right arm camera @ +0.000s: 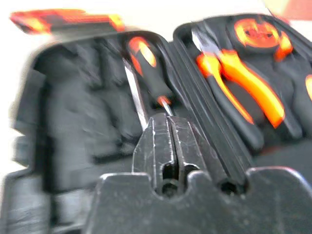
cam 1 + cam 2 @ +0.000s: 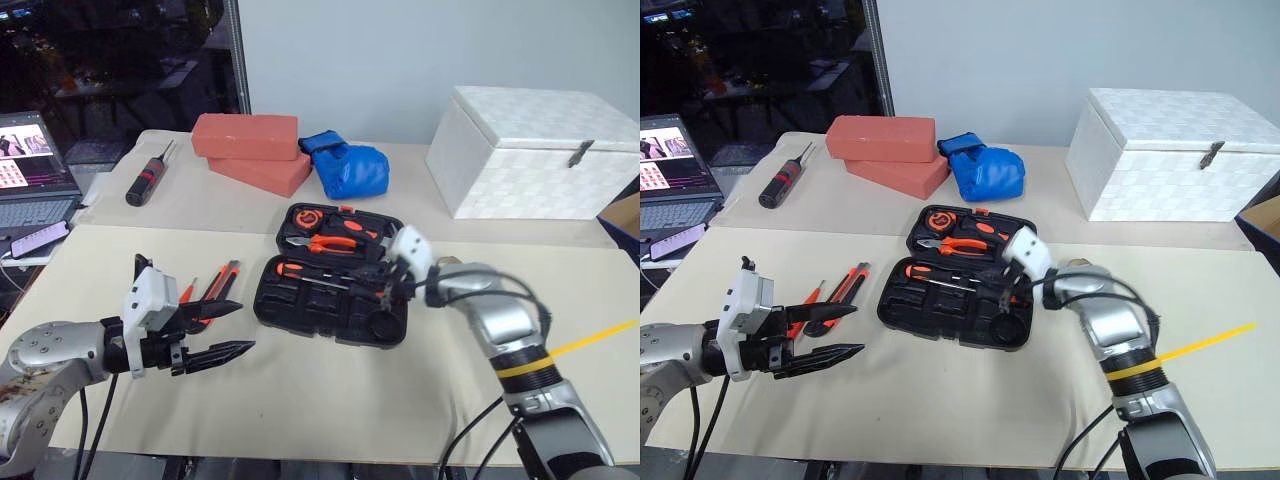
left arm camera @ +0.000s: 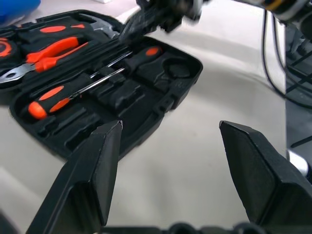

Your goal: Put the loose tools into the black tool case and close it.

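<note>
An empty moulded slot (image 2: 294,291) runs next to the black-and-orange screwdrivers. The slim red screwdriver (image 2: 187,290) will lie lengthwise in that slot when I lower it in.
The black tool case (image 2: 330,320) lies open in the middle of the table, with pliers (image 2: 330,243) and a tape measure (image 2: 306,217) in its far half. Two black-and-orange screwdrivers (image 3: 48,100) (image 3: 141,53) rest in its near half. My right gripper (image 2: 386,288) is shut, with nothing seen between its fingers. It hovers low over the near half at the case's right end, its fingertips (image 1: 163,129) just short of a screwdriver handle (image 1: 146,63). An orange-black utility knife (image 2: 224,283) and a slim red screwdriver (image 2: 186,292) lie loose left of the case. My left gripper (image 2: 235,330) is open and empty beside them.
A thick black screwdriver with red bands (image 2: 148,178) lies far left. Two red bricks (image 2: 250,145), a blue glove (image 2: 348,168) and a white box (image 2: 540,150) stand along the back. A laptop (image 2: 35,170) and a phone (image 2: 38,238) sit at the left edge.
</note>
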Controlling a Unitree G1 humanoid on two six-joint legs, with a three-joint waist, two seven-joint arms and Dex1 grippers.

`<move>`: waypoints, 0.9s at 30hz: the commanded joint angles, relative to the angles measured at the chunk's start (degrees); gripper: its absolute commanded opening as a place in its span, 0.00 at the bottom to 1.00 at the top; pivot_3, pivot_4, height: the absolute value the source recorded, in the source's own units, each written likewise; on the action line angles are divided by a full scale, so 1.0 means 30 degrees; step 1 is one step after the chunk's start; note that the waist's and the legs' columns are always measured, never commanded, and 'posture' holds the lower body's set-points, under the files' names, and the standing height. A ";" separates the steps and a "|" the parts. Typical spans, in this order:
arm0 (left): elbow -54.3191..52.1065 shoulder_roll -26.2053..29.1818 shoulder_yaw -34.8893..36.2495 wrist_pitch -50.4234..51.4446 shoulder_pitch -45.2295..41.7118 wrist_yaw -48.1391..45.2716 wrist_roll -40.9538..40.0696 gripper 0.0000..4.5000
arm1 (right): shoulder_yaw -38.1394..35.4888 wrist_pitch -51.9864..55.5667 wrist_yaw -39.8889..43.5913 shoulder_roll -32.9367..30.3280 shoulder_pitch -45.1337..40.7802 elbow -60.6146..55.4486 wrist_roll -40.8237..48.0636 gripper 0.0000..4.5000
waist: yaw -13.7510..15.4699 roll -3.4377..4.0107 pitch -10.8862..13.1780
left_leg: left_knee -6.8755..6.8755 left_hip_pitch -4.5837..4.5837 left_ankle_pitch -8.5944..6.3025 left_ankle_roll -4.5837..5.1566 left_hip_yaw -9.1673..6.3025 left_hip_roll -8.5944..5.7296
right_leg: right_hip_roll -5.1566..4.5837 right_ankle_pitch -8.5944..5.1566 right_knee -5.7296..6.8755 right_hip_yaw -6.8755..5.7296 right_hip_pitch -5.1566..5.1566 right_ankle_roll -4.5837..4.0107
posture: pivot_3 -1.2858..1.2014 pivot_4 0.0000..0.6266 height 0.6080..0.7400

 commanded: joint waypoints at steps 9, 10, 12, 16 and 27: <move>0.1011 -0.1656 0.1807 0.0674 0.0578 0.4757 0.0855 0.76 | -0.1676 -0.4404 -0.0727 0.0378 0.1013 -0.1344 0.0975 0.01 | 0.0141 -0.0035 -0.0035 | -0.0002 0.0142 -0.0002 -0.0003 0.0005 0.0008 | -0.0013 -0.0011 -0.0002 0.0001 0.0125 -0.0015 | 0.52 0.24 1.00; 0.1233 -0.1975 0.2027 0.1138 0.0409 0.5846 0.0949 0.76 | -0.2371 -0.3246 -0.0378 0.0484 0.1190 -0.2428 0.2394 0.01 | 0.0154 -0.0032 -0.0030 | -0.0006 0.0131 -0.0001 -0.0001 0.0004 0.0009 | -0.0016 -0.0011 -0.0003 -0.0002 0.0124 -0.0014 | 0.52 0.24 1.00; 0.1530 -0.2387 0.2479 0.2662 0.0061 0.8131 0.1139 0.76 | -0.3501 -0.1325 0.0995 -0.0203 0.1934 -0.4977 0.5165 0.01 | 0.0125 -0.0013 0.0000 | -0.0006 0.0107 0.0000 -0.0001 0.0004 0.0018 | -0.0006 -0.0006 0.0013 -0.0001 0.0106 -0.0004 | 0.52 0.24 1.00; 0.2292 -0.2612 0.3116 0.5994 -0.0643 1.0994 0.0484 0.76 | -0.4920 0.1526 0.2557 -0.2649 0.4367 -0.9439 0.8482 0.26 | 0.0247 -0.0020 -0.0004 | -0.0007 0.0093 -0.0003 -0.0002 -0.0005 0.0014 | -0.0012 0.0026 0.0007 -0.0005 0.0103 0.0095 | 0.52 0.24 1.00; 0.5455 -0.1492 0.0095 0.7205 -0.2667 1.2223 0.3338 0.76 | -0.7443 0.3495 0.2121 -0.5489 0.7302 -1.3178 1.0788 0.99 | 0.0135 -0.0041 0.0007 | -0.0021 0.0117 -0.0112 -0.0176 -0.0004 -0.0003 | -0.0022 -0.0010 -0.0005 -0.0007 0.0068 -0.0040 | 0.52 0.24 1.00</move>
